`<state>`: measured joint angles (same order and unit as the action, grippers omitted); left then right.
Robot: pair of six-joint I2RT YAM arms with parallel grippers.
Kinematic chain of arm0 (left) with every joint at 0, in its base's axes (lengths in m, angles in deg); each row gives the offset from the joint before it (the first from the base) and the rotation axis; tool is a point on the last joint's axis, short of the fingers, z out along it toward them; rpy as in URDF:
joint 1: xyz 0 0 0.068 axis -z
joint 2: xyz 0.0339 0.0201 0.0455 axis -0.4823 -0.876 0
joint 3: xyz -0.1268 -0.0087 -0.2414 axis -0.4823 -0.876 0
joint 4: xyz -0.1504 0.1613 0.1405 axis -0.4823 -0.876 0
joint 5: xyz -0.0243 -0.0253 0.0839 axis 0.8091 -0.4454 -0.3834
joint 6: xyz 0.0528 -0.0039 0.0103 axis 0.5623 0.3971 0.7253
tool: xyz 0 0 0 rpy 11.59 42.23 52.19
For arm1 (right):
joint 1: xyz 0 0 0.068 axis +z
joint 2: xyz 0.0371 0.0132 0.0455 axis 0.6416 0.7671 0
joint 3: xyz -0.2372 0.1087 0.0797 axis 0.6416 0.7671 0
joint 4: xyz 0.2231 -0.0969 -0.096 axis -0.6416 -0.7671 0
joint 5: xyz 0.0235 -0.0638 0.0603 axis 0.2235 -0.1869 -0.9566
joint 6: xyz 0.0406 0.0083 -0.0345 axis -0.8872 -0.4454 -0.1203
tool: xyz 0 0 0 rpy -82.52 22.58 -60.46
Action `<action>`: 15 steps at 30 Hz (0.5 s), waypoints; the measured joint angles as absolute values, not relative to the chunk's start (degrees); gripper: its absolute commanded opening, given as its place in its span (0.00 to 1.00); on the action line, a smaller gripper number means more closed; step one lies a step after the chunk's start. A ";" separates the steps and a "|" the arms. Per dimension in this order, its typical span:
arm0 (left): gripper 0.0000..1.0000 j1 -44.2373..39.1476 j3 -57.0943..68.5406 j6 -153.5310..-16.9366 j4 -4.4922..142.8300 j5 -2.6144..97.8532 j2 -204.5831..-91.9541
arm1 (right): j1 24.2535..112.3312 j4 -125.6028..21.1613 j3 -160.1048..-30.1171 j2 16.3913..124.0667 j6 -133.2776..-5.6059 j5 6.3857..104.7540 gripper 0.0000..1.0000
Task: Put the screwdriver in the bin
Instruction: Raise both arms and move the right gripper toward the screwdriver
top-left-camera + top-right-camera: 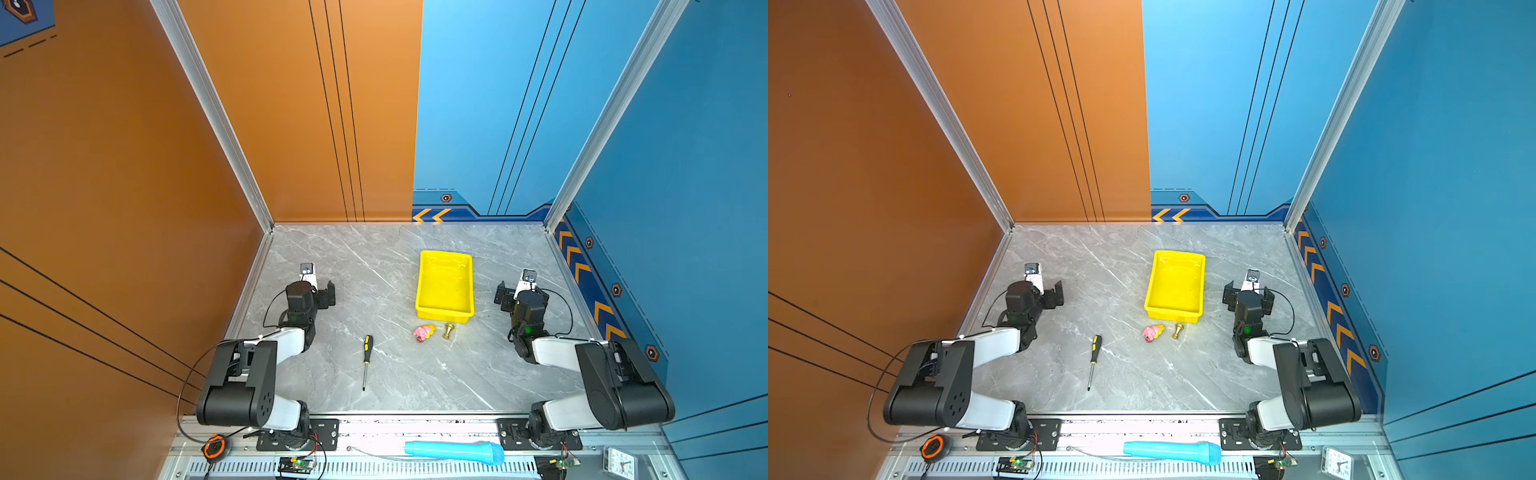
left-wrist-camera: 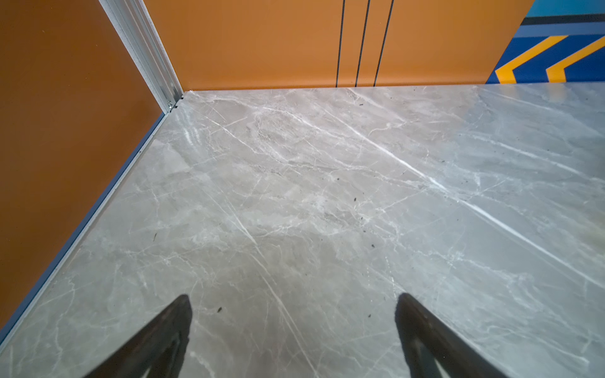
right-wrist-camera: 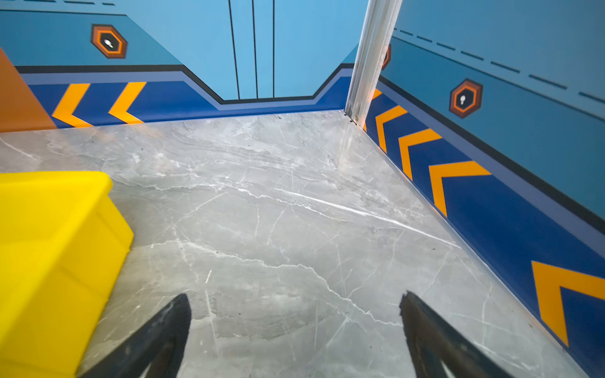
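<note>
I should keep my right gripper's fingers open as the screwdriver's handle (image 1: 368, 345) lies clear of the pink toy, carry on toward the handle and close across it.
The screwdriver (image 1: 366, 359) (image 1: 1094, 360), black handle marked yellow and thin metal shaft, lies flat on the grey marble table near the front middle, handle pointing away. The bin (image 1: 444, 286) (image 1: 1175, 286), a shallow yellow tray, stands empty further back and right of it. One corner of the bin (image 3: 49, 261) shows in the right wrist view. My left gripper (image 1: 311, 286) (image 2: 294, 297) is open over bare marble at the left, well back from the screwdriver. At the right, beside the bin, my right gripper (image 1: 519, 291) (image 3: 294, 297) is open and holds nothing.
A pink toy (image 1: 422, 332) and a small gold chess-like piece (image 1: 449, 330) lie just in front of the bin. A light blue cylinder (image 1: 455, 452) rests on the front rail, a small clock (image 1: 619, 461) at its right. Orange and blue walls enclose three sides.
</note>
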<state>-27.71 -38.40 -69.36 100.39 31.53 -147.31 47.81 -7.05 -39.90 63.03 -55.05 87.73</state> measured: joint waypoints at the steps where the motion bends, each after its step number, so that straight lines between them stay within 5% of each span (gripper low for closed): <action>1: 0.98 -27.71 -37.90 -69.77 98.88 31.70 -146.05 | 48.40 -9.48 -40.95 61.43 -54.90 88.12 1.00; 15: 0.98 -25.41 -28.76 -79.39 65.75 30.39 -131.18 | 59.59 -54.00 -60.67 47.81 -68.01 97.35 1.00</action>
